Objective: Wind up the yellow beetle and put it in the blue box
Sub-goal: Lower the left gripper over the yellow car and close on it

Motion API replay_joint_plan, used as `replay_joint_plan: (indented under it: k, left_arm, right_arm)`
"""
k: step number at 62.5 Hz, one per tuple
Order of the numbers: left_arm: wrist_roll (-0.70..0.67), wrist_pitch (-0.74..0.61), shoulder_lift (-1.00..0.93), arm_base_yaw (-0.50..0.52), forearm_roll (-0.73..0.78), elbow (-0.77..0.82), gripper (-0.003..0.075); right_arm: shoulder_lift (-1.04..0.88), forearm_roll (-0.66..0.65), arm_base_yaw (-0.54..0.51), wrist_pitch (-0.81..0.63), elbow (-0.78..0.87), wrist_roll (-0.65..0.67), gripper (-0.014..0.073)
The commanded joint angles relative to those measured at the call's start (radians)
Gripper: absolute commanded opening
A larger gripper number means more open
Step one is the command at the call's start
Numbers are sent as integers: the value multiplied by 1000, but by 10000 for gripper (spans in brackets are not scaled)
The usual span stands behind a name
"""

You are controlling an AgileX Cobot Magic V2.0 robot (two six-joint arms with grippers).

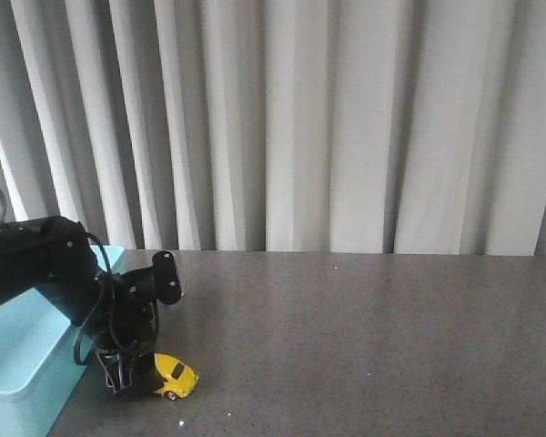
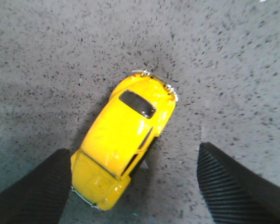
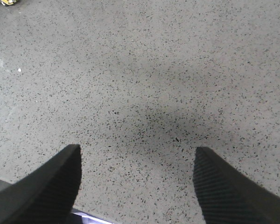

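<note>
The yellow beetle (image 2: 123, 140) is crooked between my left gripper's fingers. Next, I lower my left gripper and close it, so that its fingers turn the beetle in line before I lift it into the blue box (image 1: 25, 341).
The yellow beetle (image 1: 176, 376) stands on its wheels on the grey table near the front left. In the left wrist view the beetle (image 2: 126, 135) lies askew between my open jaws, one end close against one finger (image 2: 37, 191), the other finger (image 2: 238, 186) well clear of it. My left gripper (image 1: 127, 381) is low over the table, right beside the car, open. The blue box (image 1: 18, 350) stands at the far left, just behind my left arm. My right gripper (image 3: 136, 186) is open and empty over bare table; the beetle shows tiny at that view's corner (image 3: 7, 2).
Grey speckled table (image 1: 364, 337) stretches to the right. Pale curtains (image 1: 300, 118) hang behind its far edge. The left arm's black body and cables (image 1: 64, 273) reach over the box's rim.
</note>
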Motion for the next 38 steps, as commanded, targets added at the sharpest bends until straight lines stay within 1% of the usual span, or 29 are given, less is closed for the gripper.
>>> replay_joint_plan:
  k: [1,20,31,38]
  left_arm:
    - [2,-5,-12,-6,-4,-79,536]
    - [26,63,101,-6,-5,-200,536]
    - [26,75,132,-6,-2,-210,536]
    - [26,86,135,-6,9,-210,512]
  right_arm:
    - [-8,7,2,-57,-23,-9,490]
    - [-8,7,2,-57,-23,-9,490]
    - [-8,7,2,-56,-23,-9,490]
    - [-8,7,2,-55,-23,-9,490]
